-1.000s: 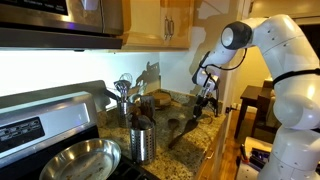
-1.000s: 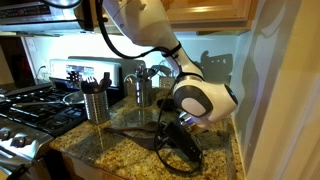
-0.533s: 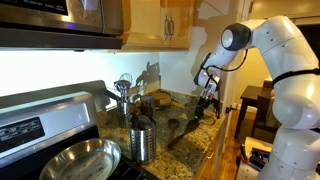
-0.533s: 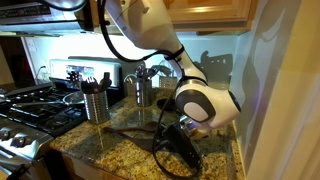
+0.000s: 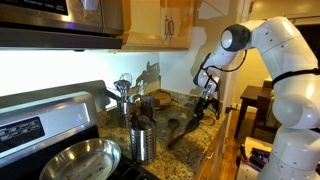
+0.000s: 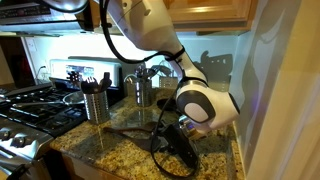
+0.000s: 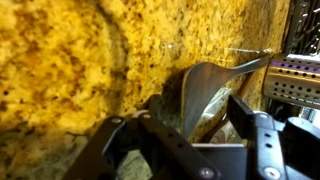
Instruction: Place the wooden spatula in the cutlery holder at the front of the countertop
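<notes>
The edge of the wooden spatula's slanted head is near one finger of my gripper, but the head [image 7: 202, 96] is already between my fingers, so next I close them without opening wider.
In the wrist view the wooden spatula [image 7: 207, 88] lies on the speckled granite countertop [image 7: 70, 70]. Its flat head sits between my fingers and its slim handle runs off to the upper right. My gripper [image 7: 189, 108] is open, low over the head; the left finger [image 7: 135, 135] stands clear of the wood and the right finger [image 7: 248, 118] is close beside it. In both exterior views the gripper [image 5: 207, 103] [image 6: 178, 135] is down at the countertop's far end. The steel cutlery holder [image 5: 142, 143] [image 6: 95, 104] stands at the counter's front with dark-handled utensils in it.
A second holder [image 5: 125, 100] [image 6: 138, 88] with a whisk and silver utensils stands behind. A round steel pan [image 5: 82, 160] sits on the stove [image 6: 30, 105]. A perforated metal piece [image 7: 295, 75] is at the wrist view's right edge. Black cables [image 6: 185, 158] loop under the wrist.
The jaws have parted and now stand wide around the spatula head. The arm has barely shifted.
</notes>
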Tool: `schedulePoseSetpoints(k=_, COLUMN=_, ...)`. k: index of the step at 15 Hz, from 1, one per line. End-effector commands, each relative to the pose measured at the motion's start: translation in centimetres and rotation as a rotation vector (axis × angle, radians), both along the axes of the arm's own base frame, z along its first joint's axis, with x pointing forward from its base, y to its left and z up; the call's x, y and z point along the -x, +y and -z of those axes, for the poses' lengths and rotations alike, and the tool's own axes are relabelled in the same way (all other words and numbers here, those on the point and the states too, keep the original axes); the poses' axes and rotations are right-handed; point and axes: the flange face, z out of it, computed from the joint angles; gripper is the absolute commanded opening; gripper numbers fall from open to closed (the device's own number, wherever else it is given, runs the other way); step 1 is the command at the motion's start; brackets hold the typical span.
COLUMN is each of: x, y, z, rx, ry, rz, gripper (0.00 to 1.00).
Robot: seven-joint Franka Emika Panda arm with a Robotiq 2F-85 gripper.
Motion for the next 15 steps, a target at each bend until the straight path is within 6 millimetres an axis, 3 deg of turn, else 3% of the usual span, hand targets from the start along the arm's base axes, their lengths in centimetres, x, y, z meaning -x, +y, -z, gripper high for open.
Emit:
schedulePoseSetpoints(k=1, x=0.01, y=-0.61, z=-0.18, rx=-0.014, ry=0.023, rz=0.011, gripper=0.45)
schedulePoseSetpoints(k=7, x=0.03, y=-0.64, z=-0.05, rx=-0.019, ry=0.022, rz=0.014, gripper=0.07)
schedulePoseSetpoints(k=10, x=0.19, y=-0.70, z=0.08, rx=-0.024, ry=0.022, rz=0.019, gripper=0.04)
schedulePoseSetpoints(k=15, x=0.69, y=-0.92, z=0.02, rx=-0.044, ry=0.023, rz=0.033, gripper=0.07)
